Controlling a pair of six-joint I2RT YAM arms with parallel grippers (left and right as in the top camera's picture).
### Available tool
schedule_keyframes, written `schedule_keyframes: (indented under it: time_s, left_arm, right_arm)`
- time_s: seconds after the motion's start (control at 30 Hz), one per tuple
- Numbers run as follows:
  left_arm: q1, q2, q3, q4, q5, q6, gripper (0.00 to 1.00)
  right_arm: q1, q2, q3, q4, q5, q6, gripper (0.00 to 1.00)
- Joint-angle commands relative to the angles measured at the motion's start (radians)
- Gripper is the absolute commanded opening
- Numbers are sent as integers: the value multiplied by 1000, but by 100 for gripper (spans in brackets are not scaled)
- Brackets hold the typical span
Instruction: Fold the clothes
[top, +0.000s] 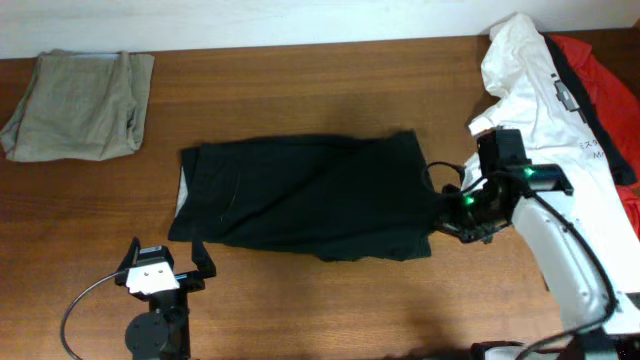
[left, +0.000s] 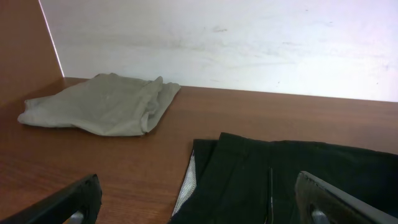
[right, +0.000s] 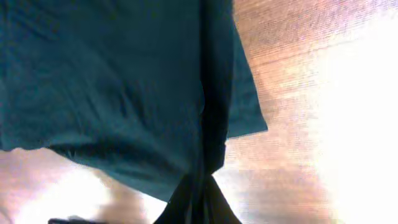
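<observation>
The black garment's top layer ends short of the pale waistband (top: 182, 191), so my left gripper should grab the top layer's back corner (top: 200, 152) and pull it straight.
The large black garment (top: 305, 195) lies flat in the middle of the table, its pale inner waistband (top: 183, 190) at the left end. My right gripper (top: 447, 212) is shut on the garment's right edge; in the right wrist view the dark cloth (right: 124, 81) runs pinched into the jaws (right: 199, 205). My left gripper (top: 163, 270) is open and empty in front of the garment's left corner; its wrist view shows the garment (left: 286, 180) and waistband (left: 186, 190) between the fingers (left: 199, 208). A white printed T-shirt (top: 545, 90) and a red garment (top: 610, 70) lie at the far right.
A grey-khaki folded garment (top: 80, 105) lies at the back left, also in the left wrist view (left: 106, 102). A white wall (left: 249, 43) runs along the table's back edge. The right arm (top: 560, 250) lies over the T-shirt's lower part.
</observation>
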Motion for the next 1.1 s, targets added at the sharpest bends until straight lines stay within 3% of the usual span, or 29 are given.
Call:
schedule_keyframes:
  time_s: [0.0, 0.03, 0.1, 0.13, 0.23, 0.3, 0.33, 0.4, 0.5, 0.57, 0.63, 0.8, 0.93, 1.07]
  left_arm:
    - [1, -3, -3, -2, 10, 19, 99]
    - [1, -3, -3, -2, 11, 19, 99]
    - [1, -3, -3, -2, 11, 19, 99]
    - [1, -3, -3, -2, 11, 19, 99]
    - [1, -3, -3, 0, 21, 19, 99]
    - [1, -3, -3, 69, 240, 19, 99]
    - [1, -3, -3, 127, 401, 19, 99]
    - [1, -3, 8, 181, 538, 19, 99]
    - [1, 106, 148, 172, 634, 19, 99]
    - [1, 309, 299, 120, 696, 54, 99]
    - [1, 643, 563, -77, 753, 150, 99]
    - [5, 1262, 1030, -390, 813, 171, 99]
    - [8, 1624, 1347, -663, 658, 178, 99]
    - [22, 1678, 1373, -514, 507, 178, 99]
  right_arm:
    - [89, -11, -16, -11, -8, 5, 4]
    - [157, -4, -56, 59, -3, 41, 14]
    - [190, 22, -85, 102, 74, 103, 24]
    - [188, 43, -86, 101, 99, 108, 44]
    - [132, 47, -57, 48, 159, 113, 49]
    - [35, 47, 39, -32, 171, 47, 99]
    - [-15, 47, 89, -25, 89, -25, 99]
    - [-55, 47, 116, 47, 30, -25, 99]
    - [-60, 47, 116, 257, -55, -22, 99]
    - [-61, 47, 116, 325, -54, -23, 99]
    - [-61, 47, 116, 330, -53, -23, 99]
    - [-124, 47, 116, 327, 126, -23, 99]
    - [-166, 48, 116, 323, 187, -23, 99]
    - [-166, 48, 116, 323, 187, -23, 99]
